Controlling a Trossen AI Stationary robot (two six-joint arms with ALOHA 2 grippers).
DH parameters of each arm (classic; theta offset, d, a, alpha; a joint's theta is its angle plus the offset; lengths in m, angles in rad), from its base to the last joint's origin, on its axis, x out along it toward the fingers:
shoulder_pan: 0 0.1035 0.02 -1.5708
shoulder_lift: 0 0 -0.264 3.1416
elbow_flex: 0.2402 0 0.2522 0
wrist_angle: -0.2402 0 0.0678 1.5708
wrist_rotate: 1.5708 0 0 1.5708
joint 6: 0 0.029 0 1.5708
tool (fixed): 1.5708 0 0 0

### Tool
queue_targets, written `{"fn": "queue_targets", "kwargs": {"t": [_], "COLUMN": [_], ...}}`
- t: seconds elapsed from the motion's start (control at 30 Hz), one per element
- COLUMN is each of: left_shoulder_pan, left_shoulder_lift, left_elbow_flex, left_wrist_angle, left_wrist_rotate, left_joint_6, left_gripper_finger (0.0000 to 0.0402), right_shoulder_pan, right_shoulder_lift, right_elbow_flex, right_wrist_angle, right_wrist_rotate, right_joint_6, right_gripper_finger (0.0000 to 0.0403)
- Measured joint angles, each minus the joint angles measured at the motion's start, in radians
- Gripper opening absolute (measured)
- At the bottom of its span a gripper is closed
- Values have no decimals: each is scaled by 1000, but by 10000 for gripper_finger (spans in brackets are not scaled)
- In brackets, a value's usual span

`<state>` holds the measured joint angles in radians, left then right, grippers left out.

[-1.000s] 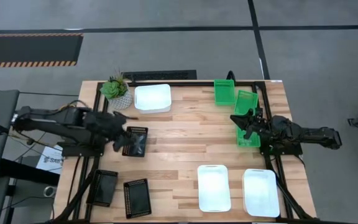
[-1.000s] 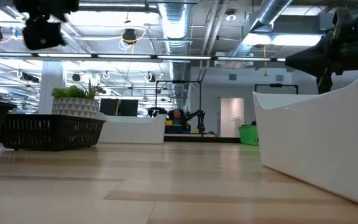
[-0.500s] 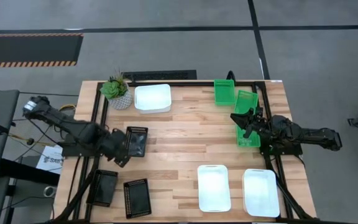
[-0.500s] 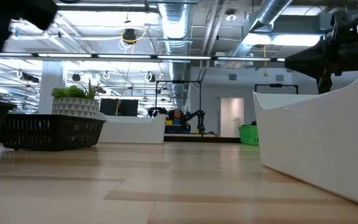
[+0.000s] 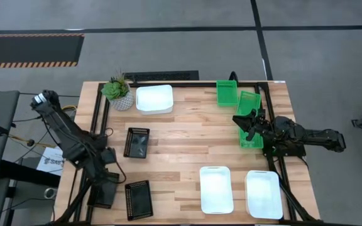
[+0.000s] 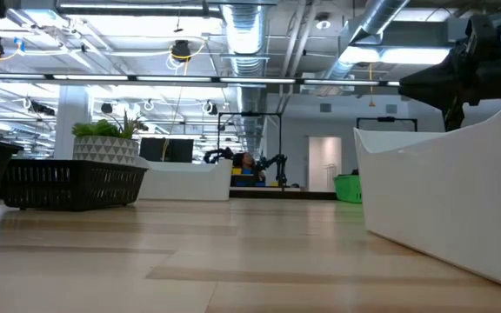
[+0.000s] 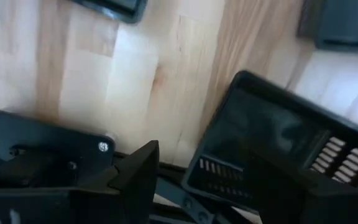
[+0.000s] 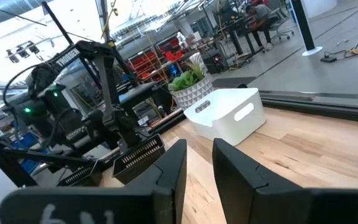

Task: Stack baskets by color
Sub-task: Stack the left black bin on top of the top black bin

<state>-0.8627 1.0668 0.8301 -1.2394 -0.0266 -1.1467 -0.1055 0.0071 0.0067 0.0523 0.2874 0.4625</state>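
The black basket's rim (image 7: pixel 215 126) runs at a slant across the open fingers of my left gripper above it, so I should turn my left gripper square to that rim (image 7: pixel 194 167) before it closes.
Three black baskets lie at the left: one (image 5: pixel 136 142) mid-table, one (image 5: pixel 138 199) near the front edge, and one (image 5: pixel 104 191) on the near-left frame. My left gripper (image 5: pixel 107 175) points down just above that last basket (image 7: pixel 278 155), open. One finger (image 7: pixel 138 180) is outside the basket's end wall and the other is over its inside. White baskets (image 5: pixel 154 99), (image 5: pixel 216 189), (image 5: pixel 264 194) and green baskets (image 5: pixel 227 92), (image 5: pixel 249 103), (image 5: pixel 251 139) rest flat on the table. My right gripper (image 5: pixel 244 122) is level above the green ones, open and empty (image 8: pixel 199 163).
A potted plant (image 5: pixel 117 92) stands at the far left corner beside the white basket. Black frame rails (image 5: pixel 96 125) run along both table sides. Bare wood (image 5: pixel 187 135) lies across the table's middle. In the low view a white basket (image 6: pixel 459 209) fills the near right.
My left gripper has swung from above the mid-table black basket toward the table's near-left corner and sunk lower, rolling as it went, its fingers still apart. The mid-table basket has stayed where it was.
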Motion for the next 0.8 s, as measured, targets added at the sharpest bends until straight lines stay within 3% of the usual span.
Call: {"fn": "queue_targets", "kwargs": {"t": [0.37,0.57,0.8], "left_shoulder_pan": [2,1,1], "left_shoulder_lift": [0,1,19], "left_elbow_flex": [-124,-177,-181], "left_wrist_angle": [124,270,267], "left_wrist_rotate": [-22,55,30], "left_joint_6": [182,230,253], "left_gripper_finger": [212,212,211], "right_shoulder_pan": [-2,-2,-2], "right_shoulder_lift": [0,0,0], "right_elbow_flex": [0,0,0], "right_wrist_angle": [0,0,0], "right_wrist_rotate": [0,0,1], "right_joint_6": [0,0,0], "right_gripper_finger": [104,104,104]}}
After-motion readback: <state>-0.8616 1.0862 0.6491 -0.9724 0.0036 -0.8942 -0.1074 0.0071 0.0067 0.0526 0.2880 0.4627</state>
